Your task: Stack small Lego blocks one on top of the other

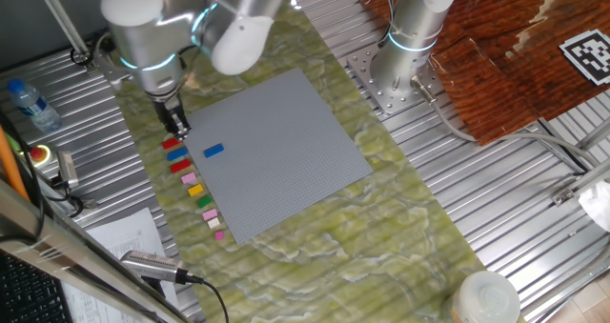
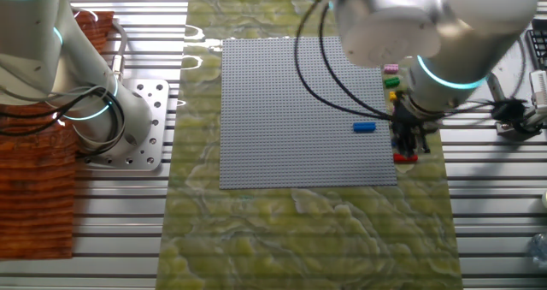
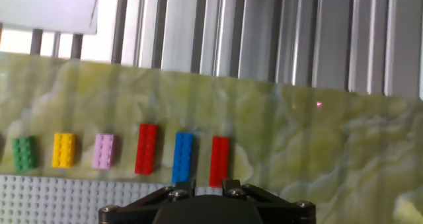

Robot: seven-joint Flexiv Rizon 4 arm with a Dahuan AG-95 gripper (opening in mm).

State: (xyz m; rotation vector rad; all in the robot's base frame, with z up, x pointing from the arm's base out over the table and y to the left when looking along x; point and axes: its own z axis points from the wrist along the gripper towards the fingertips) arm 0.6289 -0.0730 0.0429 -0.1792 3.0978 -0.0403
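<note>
My gripper is about to pick up the red block at the end of the row and then needs to press it onto the blue block [image 1: 213, 151], which should stay in place because it sits on the studded grey baseplate [image 3: 66, 201].
A row of small Lego blocks lies on the green mat along the edge of the grey baseplate [image 1: 276, 151]. In the hand view they are green [image 3: 24, 152], yellow [image 3: 64, 150], pink [image 3: 104, 150], red [image 3: 146, 149], blue [image 3: 182, 157] and red [image 3: 219, 161]. One more blue block [image 1: 213, 151] sits alone on the baseplate, also seen in the other fixed view [image 2: 364, 127]. My gripper [image 1: 176, 123] hangs low over the end of the row, above the last red block [image 1: 172, 144]. Its fingers [image 3: 182, 184] stand apart with nothing between them.
A second arm's base [image 1: 405, 47] stands beyond the baseplate beside a brown wooden board [image 1: 496, 66]. A water bottle [image 1: 29, 104], a red button [image 1: 40, 153], papers and a handheld tool [image 1: 152, 263] lie on the ribbed metal table near the row.
</note>
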